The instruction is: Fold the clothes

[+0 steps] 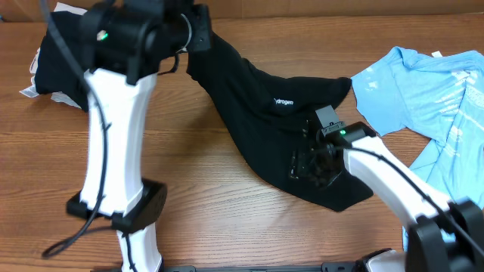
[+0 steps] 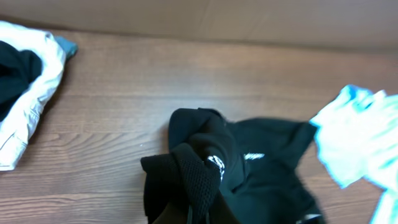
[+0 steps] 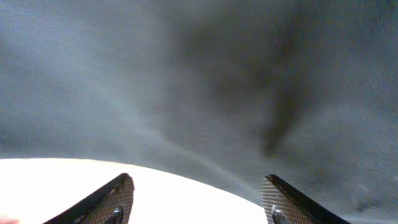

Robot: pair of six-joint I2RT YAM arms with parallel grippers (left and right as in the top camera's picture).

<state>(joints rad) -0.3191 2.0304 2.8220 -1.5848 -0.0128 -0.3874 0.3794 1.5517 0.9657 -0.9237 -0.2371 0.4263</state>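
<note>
I should help spread the black T-shirt before folding by taking its near part (image 1: pixel 308 190) with my right gripper, because it trails at a slant from its bunched end (image 1: pixel 208 68) in my left gripper.
The black T-shirt (image 1: pixel 257 106) with small white chest lettering stretches from the back centre down to the front right. My left gripper (image 1: pixel 198 34) is raised and shut on one bunched end of it, which hangs in the left wrist view (image 2: pixel 205 155) and hides the fingers. My right gripper (image 1: pixel 306 162) rests low on the shirt's near part. In the right wrist view its fingers (image 3: pixel 199 199) are apart, and dark fabric (image 3: pixel 205 81) fills the view just beyond them. A light blue T-shirt (image 1: pixel 439 91) lies crumpled at the right.
Another dark garment with white cloth (image 1: pixel 57 60) lies at the back left, also in the left wrist view (image 2: pixel 25 87). The light blue shirt shows at the right in the left wrist view (image 2: pixel 357 137). A brown wall runs along the wooden table's (image 1: pixel 212 204) far edge.
</note>
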